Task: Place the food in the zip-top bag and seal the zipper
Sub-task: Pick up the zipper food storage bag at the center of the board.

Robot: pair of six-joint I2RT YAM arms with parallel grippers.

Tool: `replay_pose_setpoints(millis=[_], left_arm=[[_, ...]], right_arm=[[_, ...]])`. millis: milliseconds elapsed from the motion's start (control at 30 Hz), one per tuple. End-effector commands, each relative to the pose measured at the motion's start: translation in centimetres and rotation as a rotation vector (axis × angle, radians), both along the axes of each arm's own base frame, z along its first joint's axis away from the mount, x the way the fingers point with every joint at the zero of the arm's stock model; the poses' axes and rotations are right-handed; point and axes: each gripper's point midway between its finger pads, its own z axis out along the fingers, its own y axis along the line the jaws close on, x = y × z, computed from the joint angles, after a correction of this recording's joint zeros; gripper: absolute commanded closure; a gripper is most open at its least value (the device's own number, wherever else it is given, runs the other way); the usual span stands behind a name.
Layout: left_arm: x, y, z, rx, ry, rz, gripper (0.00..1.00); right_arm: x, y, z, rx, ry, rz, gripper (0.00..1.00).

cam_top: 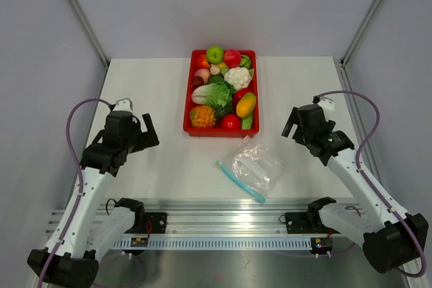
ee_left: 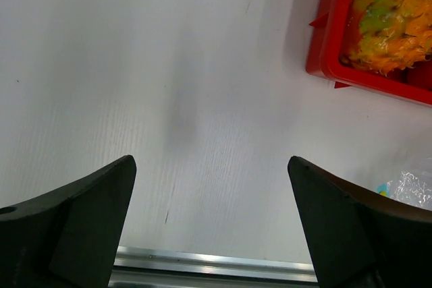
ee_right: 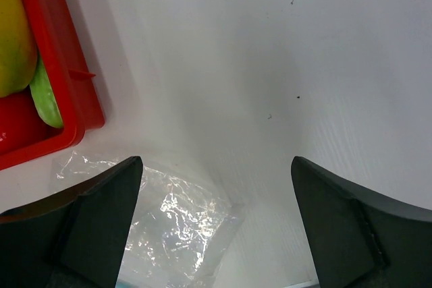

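The bag's blue-teal zipper (cam_top: 236, 178) is clear of the red tray, so my right gripper should keep going toward the zipper's near half (cam_top: 250, 190) until its fingers pinch it.
The toy food (cam_top: 223, 92) fills a red tray (cam_top: 188, 109) at the table's middle back: a green apple (cam_top: 214, 53), a cauliflower (cam_top: 237, 77), a mango (cam_top: 246, 104), a tomato (cam_top: 231, 121) and leafy greens (cam_top: 210, 94). The clear zip-top bag (cam_top: 256, 165) lies flat in front of the tray, its light blue-teal zipper (cam_top: 240, 181) along the near-left edge. The bag also shows in the right wrist view (ee_right: 169, 227). My left gripper (cam_top: 144, 131) is open and empty, left of the tray. My right gripper (cam_top: 291, 125) is open and empty, right of the bag.
An aluminium rail (cam_top: 229, 224) runs along the table's near edge between the arm bases. Grey walls with metal posts (cam_top: 77, 11) close in the table at the back and sides. The tray's corner shows in the left wrist view (ee_left: 324, 65).
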Motion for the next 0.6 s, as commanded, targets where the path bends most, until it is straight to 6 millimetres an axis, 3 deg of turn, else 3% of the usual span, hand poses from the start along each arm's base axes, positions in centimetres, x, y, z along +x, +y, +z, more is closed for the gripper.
replay_pose_setpoints(millis=[0, 200, 233, 267, 333, 400, 467, 567], left_arm=[[0.4, -1.1, 1.0, -0.027, -0.030, -0.060, 0.01], [1.1, -2.5, 1.9, -0.077, -0.051, -0.111, 0.01], [1.3, -2.5, 1.9, -0.079, -0.051, -0.111, 0.01], [1.4, -2.7, 2.0, -0.085, -0.051, -0.116, 0.01], [1.7, -3.0, 2.3, -0.097, -0.051, -0.126, 0.01], [1.9, -3.2, 2.8, -0.103, -0.059, -0.126, 0.01], [1.9, -3.1, 3.1, -0.099, -0.063, -0.123, 0.01], [2.1, -2.8, 3.4, -0.094, -0.065, -0.103, 0.01]], right_arm=[[0.7, 1.3, 0.4, 0.040, -0.030, 0.057, 0.00], [0.4, 3.7, 1.4, 0.022, -0.075, 0.195, 0.00], [0.0, 5.3, 1.7, 0.010, -0.076, 0.245, 0.00], [0.0, 5.4, 1.5, -0.039, -0.073, 0.234, 0.00], [-0.5, 7.5, 1.1, -0.092, -0.073, 0.292, 0.01], [-1.6, 10.6, 1.0, -0.135, -0.083, 0.374, 0.00], [-3.1, 12.6, -0.5, -0.206, -0.029, 0.429, 0.00], [-4.4, 13.9, -1.2, -0.286, -0.009, 0.434, 0.01]])
